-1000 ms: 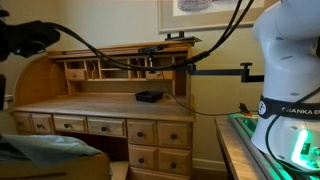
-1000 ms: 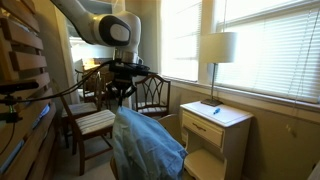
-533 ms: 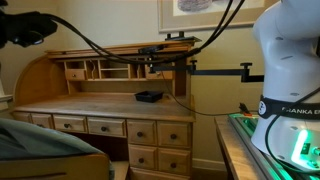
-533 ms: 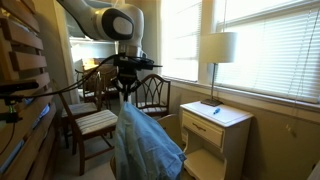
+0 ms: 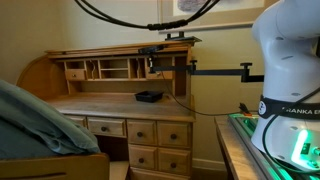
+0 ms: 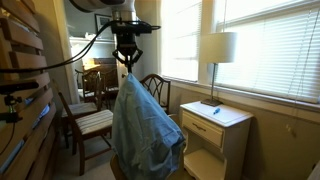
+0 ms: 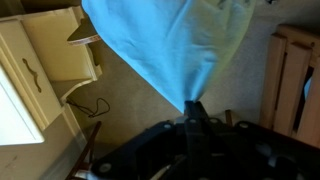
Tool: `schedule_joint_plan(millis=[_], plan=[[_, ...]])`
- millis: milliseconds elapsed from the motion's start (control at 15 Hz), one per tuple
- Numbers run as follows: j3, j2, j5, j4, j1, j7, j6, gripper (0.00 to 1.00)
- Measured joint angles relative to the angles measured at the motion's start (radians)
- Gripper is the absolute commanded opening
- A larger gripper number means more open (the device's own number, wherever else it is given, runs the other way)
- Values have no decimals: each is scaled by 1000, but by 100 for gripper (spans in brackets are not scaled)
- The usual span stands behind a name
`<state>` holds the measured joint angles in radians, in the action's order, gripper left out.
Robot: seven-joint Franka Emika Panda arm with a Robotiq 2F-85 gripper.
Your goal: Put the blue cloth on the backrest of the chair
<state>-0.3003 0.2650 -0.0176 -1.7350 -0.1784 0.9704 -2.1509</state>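
My gripper should bring the blue cloth's top end (image 6: 131,83) down toward the chair backrest, because that end reaches high above the chair backrest (image 5: 55,167) while the cloth's lower part rests there.
The blue cloth (image 6: 143,125) hangs in a long drape from my gripper (image 6: 127,62), which is shut on its top end and holds it high in an exterior view. The cloth's lower part rests over a chair backrest that it hides. In the wrist view the cloth (image 7: 170,45) fans out from my closed fingers (image 7: 195,108). In an exterior view the cloth (image 5: 35,125) fills the lower left corner above a wooden rail (image 5: 60,160).
A wooden chair with a striped cushion (image 6: 90,122) stands behind the cloth. A white nightstand (image 6: 212,135) with a lamp (image 6: 216,50) is beside it. A roll-top desk (image 5: 120,100) lines the wall. The robot base (image 5: 290,90) is at the right.
My gripper has risen with the cloth, pulling it taller and stretching it upward. The arm has left the top left of the desk view, and more cloth shows at the lower left.
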Motion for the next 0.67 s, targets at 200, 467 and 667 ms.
schedule_joint_plan(millis=[200,467,667], plan=[[-1,-16,-3,14,-19,1,0,0],[-1,-6,-4,7,-31,3,1,0],[-1,26,-4,3,-35,17,1,0]])
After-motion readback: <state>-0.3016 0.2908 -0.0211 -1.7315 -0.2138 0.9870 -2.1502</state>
